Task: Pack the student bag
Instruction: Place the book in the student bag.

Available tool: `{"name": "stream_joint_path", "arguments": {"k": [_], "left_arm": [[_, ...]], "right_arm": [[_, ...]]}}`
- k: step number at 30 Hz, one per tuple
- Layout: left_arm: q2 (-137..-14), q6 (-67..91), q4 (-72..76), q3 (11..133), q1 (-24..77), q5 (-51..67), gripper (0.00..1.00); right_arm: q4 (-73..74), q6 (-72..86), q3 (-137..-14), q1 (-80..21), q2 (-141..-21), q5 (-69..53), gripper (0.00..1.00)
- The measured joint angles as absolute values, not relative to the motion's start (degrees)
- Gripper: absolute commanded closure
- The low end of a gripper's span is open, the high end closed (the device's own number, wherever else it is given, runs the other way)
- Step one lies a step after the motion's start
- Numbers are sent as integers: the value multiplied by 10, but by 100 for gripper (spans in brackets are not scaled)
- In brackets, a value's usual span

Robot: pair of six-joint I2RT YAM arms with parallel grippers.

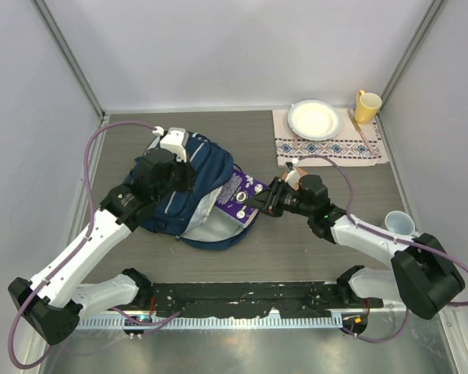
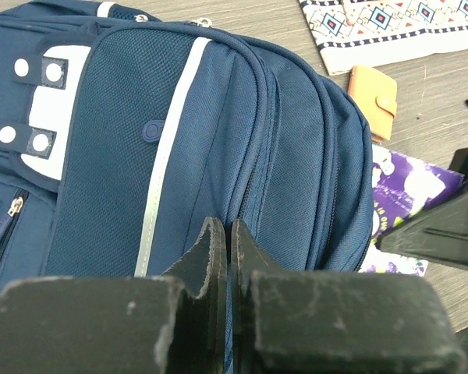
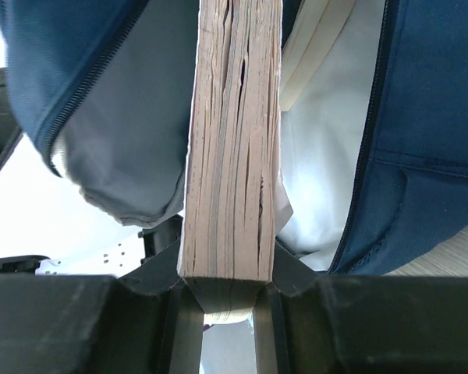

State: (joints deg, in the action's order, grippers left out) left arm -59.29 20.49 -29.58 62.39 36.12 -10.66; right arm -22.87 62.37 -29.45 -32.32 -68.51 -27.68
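The purple book's far end (image 1: 228,192) points into the bag's opening (image 1: 212,224), so I keep pushing with my right gripper until the book is deep inside, then let go.
The student bag (image 1: 195,187), navy with a pale stripe, lies on the table left of centre, its opening facing right. My left gripper (image 1: 170,173) sits on top of it, shut on a fold of the bag's fabric (image 2: 218,132); the fingertips (image 2: 218,234) are pressed together over a sliver of blue cloth. My right gripper (image 1: 267,201) is shut on a thick purple-covered book (image 1: 242,195) whose far end lies in the bag's mouth. In the right wrist view the book's page edges (image 3: 234,140) run up between grey lining (image 3: 125,132) and navy fabric (image 3: 437,117).
An orange wallet (image 2: 374,92) lies on the table just right of the bag. At the back right, a patterned cloth (image 1: 331,144) carries a white plate (image 1: 315,118) and a yellow mug (image 1: 366,106). A pale blue cup (image 1: 399,224) stands by the right arm.
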Motion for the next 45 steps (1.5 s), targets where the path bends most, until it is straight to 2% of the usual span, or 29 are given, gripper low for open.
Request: {"name": "stream_joint_path", "arguments": {"k": [5,12,21,26,30,31,33,34,37,39,45], "left_arm": [[-585,209,-296,623,360,-106,100],[-579,215,-295,616,360,-97,100],[-575,222,-292,616,360,-90,100],[-575,222,-290,616,360,-87,100],[-573,222,-290,616,360,-87,100],[-572,222,-290,616,360,-87,100],[-572,223,-290,616,360,-87,100],[-572,223,-290,616,360,-87,100],[-572,224,-290,616,360,-86,100],[-572,225,-290,615,360,-86,100],[-572,226,-289,614,360,-86,100]], "right_arm": [[-266,637,-305,-351,-743,-275,99],[-344,645,-381,-390,-860,-258,99],[-394,648,-530,-429,-1062,-158,99],[-409,631,-586,-474,-1131,-79,94],[-431,625,-611,-493,-1154,-43,80],[-432,622,-613,-495,-1160,-33,69],[-431,620,-613,-494,-1163,-20,59],[-429,616,-612,-494,-1163,-12,47],[-439,608,-589,-494,-1155,4,31],[-449,601,-565,-494,-1134,9,23],[-397,560,-531,-494,-1072,16,16]]}}
